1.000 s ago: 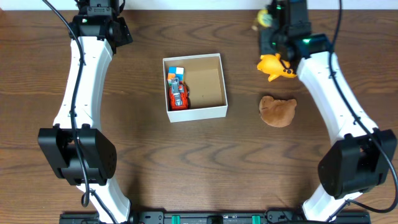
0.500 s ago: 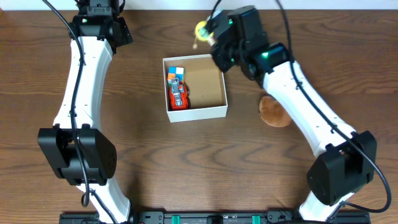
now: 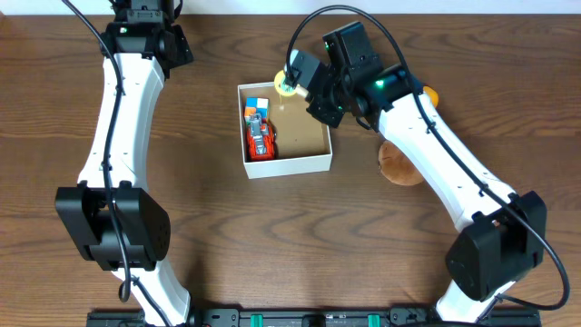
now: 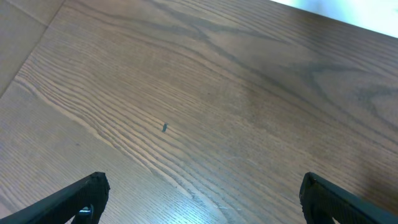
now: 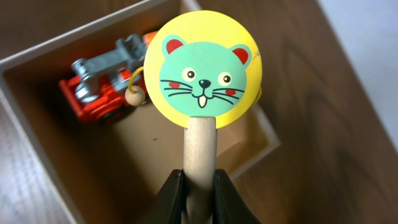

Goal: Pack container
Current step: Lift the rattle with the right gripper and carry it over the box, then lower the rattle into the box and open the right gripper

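Observation:
I should go on lowering the yellow rattle drum (image 3: 285, 83) with my right gripper over the open brown box bottom beside the red toy truck until it is inside the box, then release.
The container (image 3: 309, 163) is a square white box with a brown inside at the table's middle. It holds a red toy truck (image 3: 261, 141) and a small blue and orange block (image 3: 255, 108) along its left side. My right gripper (image 5: 200, 194) is shut on the wooden handle of a yellow rattle drum with a green cat face (image 5: 202, 78). It holds the drum (image 3: 288, 84) above the box's far edge. The truck (image 5: 102, 87) shows below it in the right wrist view. My left gripper (image 4: 199, 199) is open over bare wood at the far left.
A brown plush toy (image 3: 399, 163) lies right of the box, partly under my right arm. A bit of an orange toy (image 3: 429, 93) shows behind that arm. The table's far edge runs close behind the box.
My right arm has swung left from near the orange toy, carrying the rattle drum to above the box's far edge. It now covers most of the orange toy. The left arm has not moved.

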